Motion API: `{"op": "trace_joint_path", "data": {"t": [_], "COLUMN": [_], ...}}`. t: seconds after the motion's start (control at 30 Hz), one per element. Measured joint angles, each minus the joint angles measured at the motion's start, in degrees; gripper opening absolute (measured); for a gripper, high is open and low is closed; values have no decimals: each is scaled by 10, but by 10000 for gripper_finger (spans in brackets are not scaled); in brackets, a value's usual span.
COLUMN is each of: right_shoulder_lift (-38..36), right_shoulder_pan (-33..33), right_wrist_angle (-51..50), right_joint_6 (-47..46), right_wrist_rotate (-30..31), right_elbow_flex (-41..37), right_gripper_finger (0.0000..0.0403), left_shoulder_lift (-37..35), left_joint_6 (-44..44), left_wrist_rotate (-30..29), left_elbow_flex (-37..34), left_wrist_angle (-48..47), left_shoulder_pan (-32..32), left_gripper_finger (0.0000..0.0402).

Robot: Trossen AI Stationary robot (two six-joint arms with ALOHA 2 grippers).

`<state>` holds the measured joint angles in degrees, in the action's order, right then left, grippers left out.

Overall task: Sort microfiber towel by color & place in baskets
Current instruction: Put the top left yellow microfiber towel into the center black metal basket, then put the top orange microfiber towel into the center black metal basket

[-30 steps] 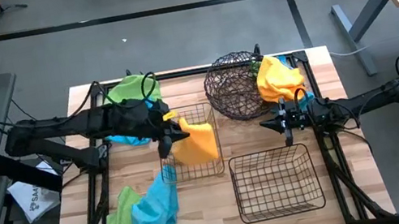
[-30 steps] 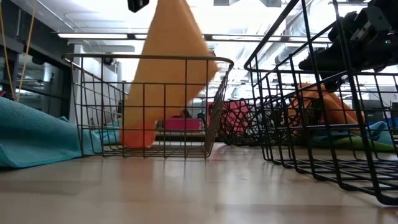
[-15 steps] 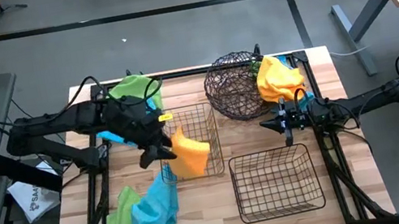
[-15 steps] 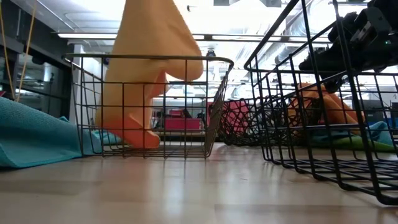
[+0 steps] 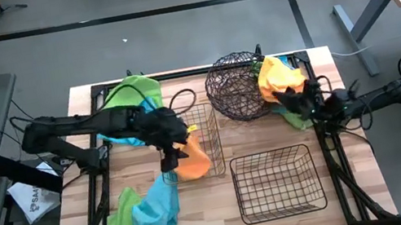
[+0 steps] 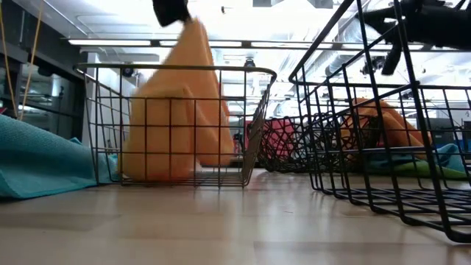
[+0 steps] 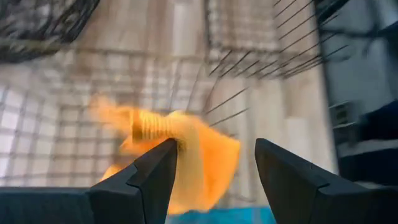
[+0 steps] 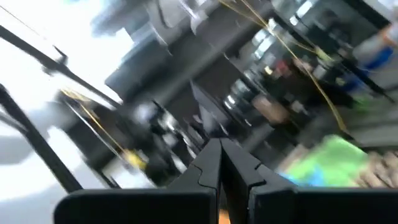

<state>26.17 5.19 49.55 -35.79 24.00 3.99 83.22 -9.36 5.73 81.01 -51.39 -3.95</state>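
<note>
Blue shows past the pile's orange towel. That towel will come off alone and uncover a blue towel when I lift it.
My left gripper is open over the middle rectangular basket. An orange towel sits bunched in that basket, its lower part on the floor and its top rising to the gripper. My right gripper is shut, raised beside the orange, green and blue towel pile at the table's far right. A round basket and a second rectangular basket stand nearby. My left gripper stands open, pointing down over the orange towel's raised top. That top lies beside one fingertip; whether it touches, I cannot tell. The towel's lower part rests on the basket floor.
A green and blue towel heap lies at the far left. Another pile of green, blue and orange towels lies at the near left. Bare wood shows between that pile and the near rectangular basket.
My left gripper has moved toward the near edge and then down over the middle basket. The orange towel, which hung long below it, has sunk and bunched on the basket floor. My right gripper has risen and moved toward the far edge, tipping upward beside the right pile.
</note>
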Motion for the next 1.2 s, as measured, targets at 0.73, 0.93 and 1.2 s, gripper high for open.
{"op": "trace_joint_path", "data": {"t": [0.73, 0.93, 1.2], "right_shoulder_lift": [295, 373, 460], "right_shoulder_pan": [-237, -287, -288], "right_wrist_angle": [-1131, -1201, -1201], "right_joint_6": [-2, -26, -68], "right_wrist_rotate": [37, -59, -107], "right_elbow_flex": [637, 640, 637], "right_gripper_finger": [193, 265, 282], "left_shoulder_lift": [-105, -173, -291], "left_joint_6": [55, 51, 6], "left_wrist_rotate": [-200, -184, -108], "left_elbow_flex": [107, 20, -158], "left_wrist_angle": [-104, -47, 88], "left_shoulder_pan": [78, 87, 86], "left_gripper_finger": [204, 204, 204]}}
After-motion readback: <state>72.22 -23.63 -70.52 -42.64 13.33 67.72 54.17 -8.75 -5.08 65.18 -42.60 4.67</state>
